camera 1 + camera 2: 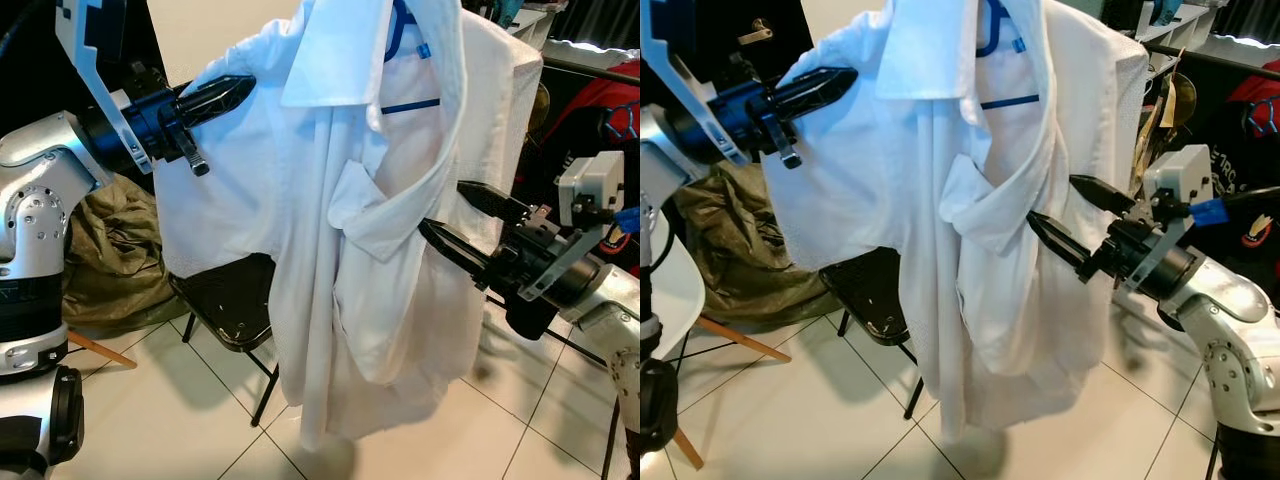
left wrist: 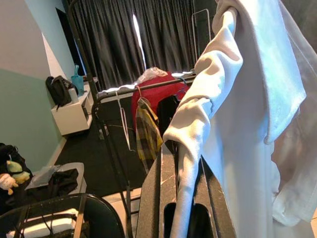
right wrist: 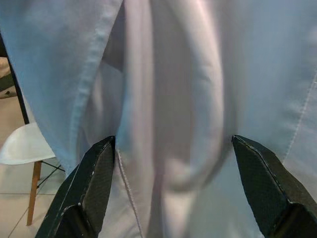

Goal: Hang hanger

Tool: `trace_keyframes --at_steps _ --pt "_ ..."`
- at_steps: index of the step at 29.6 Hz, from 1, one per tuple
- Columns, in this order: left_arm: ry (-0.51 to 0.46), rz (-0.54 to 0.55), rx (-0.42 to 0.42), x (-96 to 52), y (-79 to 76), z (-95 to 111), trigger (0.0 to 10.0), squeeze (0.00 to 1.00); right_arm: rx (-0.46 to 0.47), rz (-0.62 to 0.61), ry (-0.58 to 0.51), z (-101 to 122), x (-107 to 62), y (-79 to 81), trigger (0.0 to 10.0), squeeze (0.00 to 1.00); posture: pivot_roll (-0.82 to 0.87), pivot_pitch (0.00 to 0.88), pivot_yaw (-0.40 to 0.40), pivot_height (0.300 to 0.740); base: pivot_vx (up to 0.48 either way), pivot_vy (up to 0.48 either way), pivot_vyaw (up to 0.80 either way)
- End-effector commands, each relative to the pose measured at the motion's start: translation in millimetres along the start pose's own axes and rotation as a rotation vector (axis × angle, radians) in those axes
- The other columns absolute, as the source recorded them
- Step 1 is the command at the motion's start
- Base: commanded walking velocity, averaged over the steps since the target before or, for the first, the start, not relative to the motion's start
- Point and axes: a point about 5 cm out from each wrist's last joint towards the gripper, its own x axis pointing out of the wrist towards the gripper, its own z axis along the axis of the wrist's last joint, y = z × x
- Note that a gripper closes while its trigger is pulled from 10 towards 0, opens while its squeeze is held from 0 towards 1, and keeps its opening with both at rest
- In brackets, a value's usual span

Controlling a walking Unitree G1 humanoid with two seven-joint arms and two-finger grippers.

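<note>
I expect the blue hanger (image 1: 396,35) to move along inside when I carry the white shirt, because the blue bar (image 1: 411,106) reaches across the inside of the open collar.
A white shirt (image 1: 340,230) hangs on a blue hanger (image 1: 409,104), whose bar and neck show inside the open collar. My left gripper (image 1: 240,90) is at the shirt's left shoulder, shut on a fold of the white fabric (image 2: 185,148). My right gripper (image 1: 441,205) is open at the shirt's right side, about mid-height, with its fingers (image 3: 94,178) spread on either side of the hanging cloth. The hanger's hook is cut off at the top of the eye views.
A black clothes rail (image 2: 143,88) with a red garment and a checked one stands beyond the shirt, before dark curtains. A black folding chair (image 1: 235,300) is under the shirt. An olive cloth heap (image 1: 120,250) lies to the left and a white chair (image 1: 660,290) stands nearby.
</note>
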Motion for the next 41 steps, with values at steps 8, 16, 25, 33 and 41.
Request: trace_keyframes --at_steps 8,16,25,33,41 --pt "-0.038 -0.015 0.011 4.3 -2.5 7.9 10.0 0.00 -0.043 0.010 -0.068 14.5 9.4 9.5 10.0 0.00 -0.07 0.075 0.034 0.740 0.000 0.000 0.00" --pt "-0.032 -0.010 0.012 4.6 -2.0 7.1 10.0 0.00 -0.055 0.040 -0.119 26.2 10.6 14.5 10.0 0.00 -0.07 0.079 0.037 0.740 0.000 0.000 0.00" --pt "-0.033 -0.011 0.012 5.3 -2.9 6.9 10.0 0.00 -0.079 0.067 -0.082 23.1 13.1 19.6 0.0 0.00 -0.07 0.080 0.037 0.740 0.000 0.000 0.00" --pt "-0.032 -0.001 0.022 5.0 -1.6 7.9 10.0 0.00 -0.087 0.058 -0.054 19.6 11.6 17.4 0.0 0.00 -0.07 0.081 0.034 0.740 0.000 0.000 0.00" --pt "-0.035 0.008 0.030 4.0 0.7 9.4 10.0 0.00 -0.105 0.031 -0.037 20.3 7.5 10.6 0.0 0.00 -0.07 0.081 0.035 0.740 0.000 0.000 0.00"
